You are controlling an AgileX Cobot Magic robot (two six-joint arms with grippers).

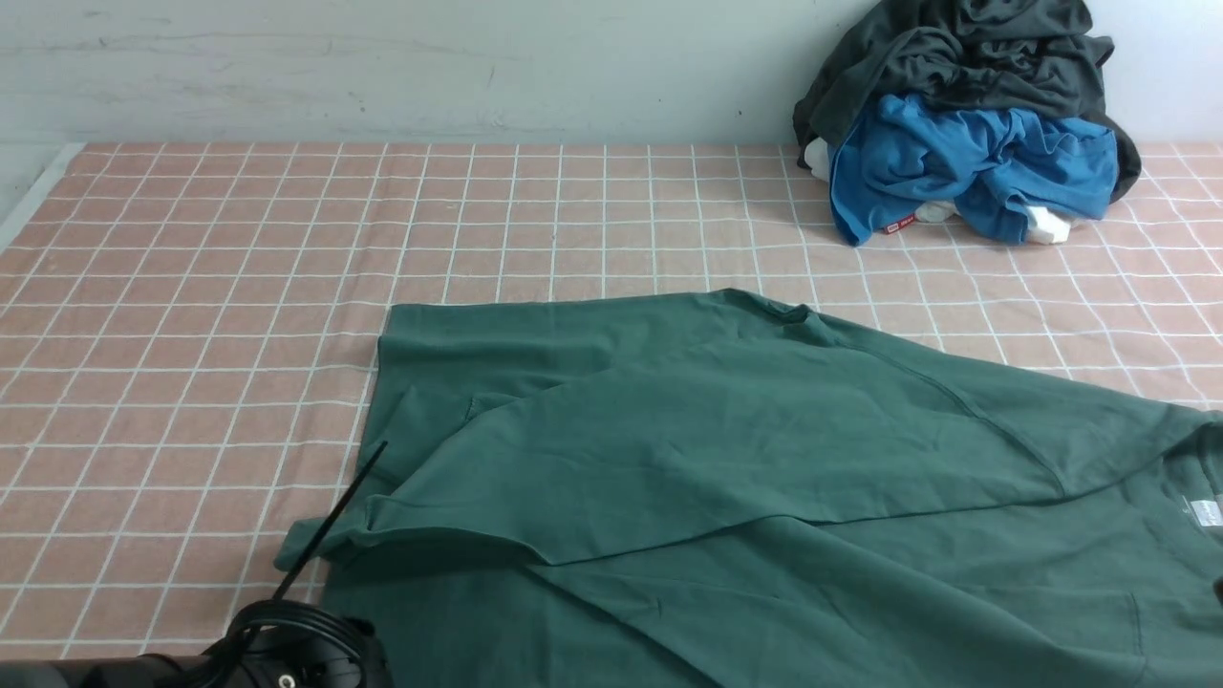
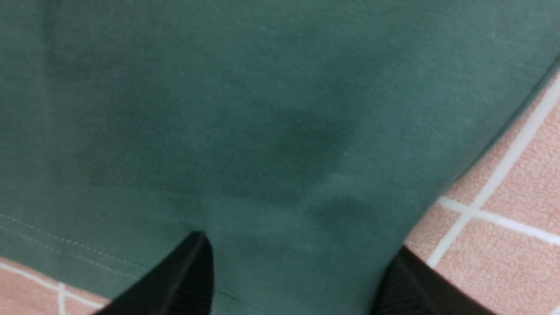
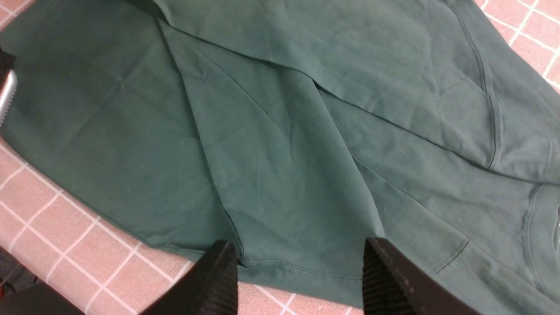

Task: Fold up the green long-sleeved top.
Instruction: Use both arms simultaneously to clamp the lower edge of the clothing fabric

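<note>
My two grippers will make the green long-sleeved top (image 1: 688, 424) fold over into a long, flat strip when they lift the top's near edge and carry it to the far edge, because they are placed far apart along that near edge.
The green long-sleeved top (image 1: 764, 478) lies spread on the near part of the table, with one sleeve folded across its body. Its crew neck and white label (image 1: 1206, 509) are at the right edge. My left gripper (image 2: 297, 271) is open and hovers very close over the top (image 2: 262, 131), near a stitched hem corner. My right gripper (image 3: 299, 262) is open, with its fingers (image 3: 214, 284) well above the top's stitched hem (image 3: 297, 269). The collar (image 3: 536, 227) shows at that view's edge. The chest logo is hidden.
A pile of dark grey (image 1: 965, 57) and bright blue (image 1: 965, 167) garments sits at the back right against the wall. The pink checked cloth (image 1: 191, 287) covers the table. My left arm's wrist and cables (image 1: 287, 650) are at the near left.
</note>
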